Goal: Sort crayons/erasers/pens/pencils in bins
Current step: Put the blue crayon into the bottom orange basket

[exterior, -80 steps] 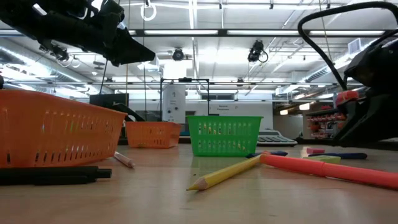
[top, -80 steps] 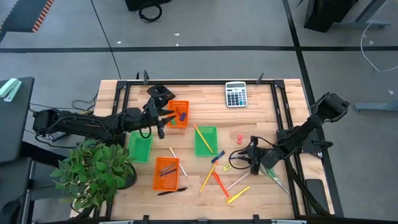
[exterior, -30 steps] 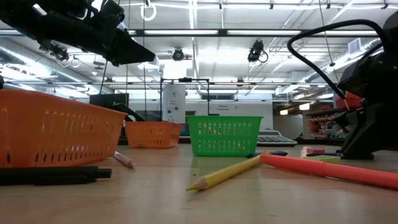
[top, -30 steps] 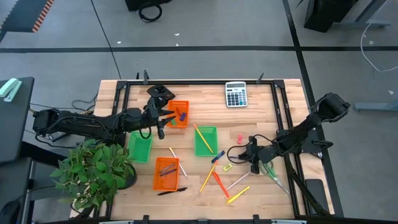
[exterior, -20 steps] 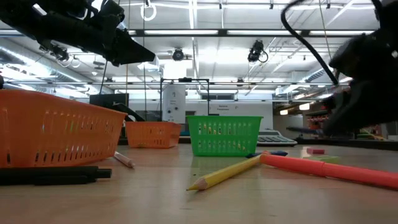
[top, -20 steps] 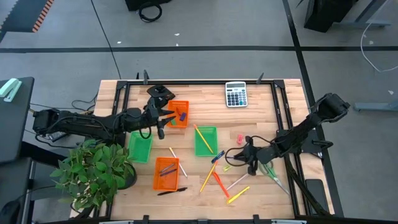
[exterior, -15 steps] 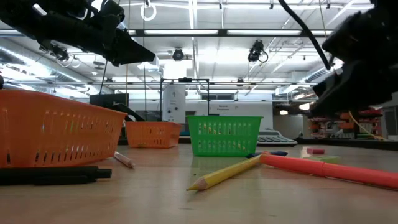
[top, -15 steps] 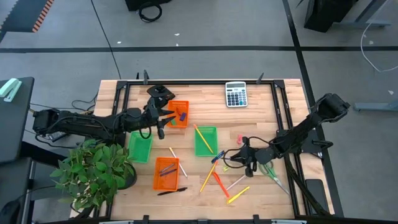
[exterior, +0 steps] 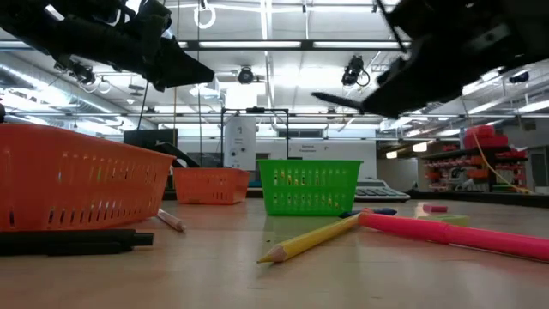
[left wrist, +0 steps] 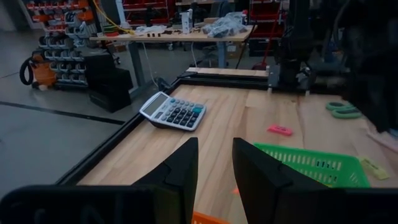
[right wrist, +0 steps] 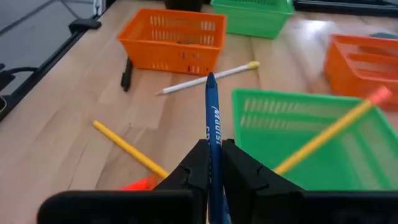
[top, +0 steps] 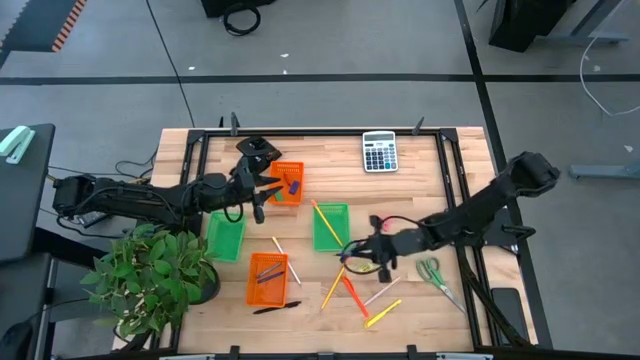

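The blue crayon (right wrist: 212, 118) is lifted clear and points at the near orange bin of pens (top: 266, 281), so my right gripper should move next until it is over that bin and let go inside.
My right gripper (top: 362, 250) is shut on a blue crayon (right wrist: 211, 118) above the table, just near of the middle green bin (top: 330, 226). In the low view the crayon's tip (exterior: 330, 97) sticks out toward the table's left. My left gripper (top: 258, 196) hovers open and empty at the far orange bin (top: 287, 183), which holds a purple item. A yellow pencil (right wrist: 329, 134) lies across the middle green bin. A blue pen (top: 350, 251), pencils (top: 334, 287) and a red marker (top: 354, 296) lie on the table below my right gripper. My right gripper pinches the blue crayon's barrel (right wrist: 212, 158) between its two fingers. The crayon lies along the fingers and reaches well beyond their tips. The fingers come roughly level from the table's right. The crayon is lifted clear of the table.
A second green bin (top: 226, 236) and a near orange bin (top: 267, 279) stand at the left. A black pen (top: 275, 308) lies near the front edge. Green scissors (top: 433, 270), a pink eraser (top: 385, 221), a grey calculator (top: 379, 152) and a potted plant (top: 150, 280) are also there.
My right gripper has gone up and toward the table's left, from beside the scissors to just near of the middle green bin, carrying the blue crayon clear of the table.
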Robot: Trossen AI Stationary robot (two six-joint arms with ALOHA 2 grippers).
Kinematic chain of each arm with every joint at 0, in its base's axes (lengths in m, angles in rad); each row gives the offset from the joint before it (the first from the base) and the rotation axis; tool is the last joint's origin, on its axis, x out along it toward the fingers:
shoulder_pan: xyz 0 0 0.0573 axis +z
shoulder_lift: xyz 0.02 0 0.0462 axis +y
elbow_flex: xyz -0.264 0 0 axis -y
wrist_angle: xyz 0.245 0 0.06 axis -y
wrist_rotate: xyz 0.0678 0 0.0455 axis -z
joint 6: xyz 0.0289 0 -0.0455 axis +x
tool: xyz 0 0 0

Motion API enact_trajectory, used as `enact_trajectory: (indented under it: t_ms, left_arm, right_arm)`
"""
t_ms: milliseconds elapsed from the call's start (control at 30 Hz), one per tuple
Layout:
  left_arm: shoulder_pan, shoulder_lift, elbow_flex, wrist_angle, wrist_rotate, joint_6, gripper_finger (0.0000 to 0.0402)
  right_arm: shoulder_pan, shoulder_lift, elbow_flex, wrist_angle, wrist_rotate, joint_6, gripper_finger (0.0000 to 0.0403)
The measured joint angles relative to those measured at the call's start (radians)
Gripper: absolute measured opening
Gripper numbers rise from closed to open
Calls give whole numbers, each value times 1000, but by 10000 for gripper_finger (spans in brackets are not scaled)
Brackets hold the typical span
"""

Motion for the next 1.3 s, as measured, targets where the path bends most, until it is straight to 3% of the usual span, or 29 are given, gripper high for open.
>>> enact_trajectory:
  t_ms: [133,367,800,1067,1300]
  left_arm:
    - [-14,0,0,14,0,-7,107]
    - [-25,0,0,25,1,-5,107]
    - [-65,0,0,30,3,-25,107]
    - [-89,0,0,43,3,-44,107]
    - [-82,-1,0,77,0,-39,107]
  right_arm:
    - [-51,128,113,-2,-110,-69,38]
    - [-84,345,407,-70,-208,-215,38]
    - [-119,609,873,-309,-354,-275,38]
    - [-132,725,1040,-324,-379,-319,38]
    - [-164,728,1062,-421,-378,-359,38]
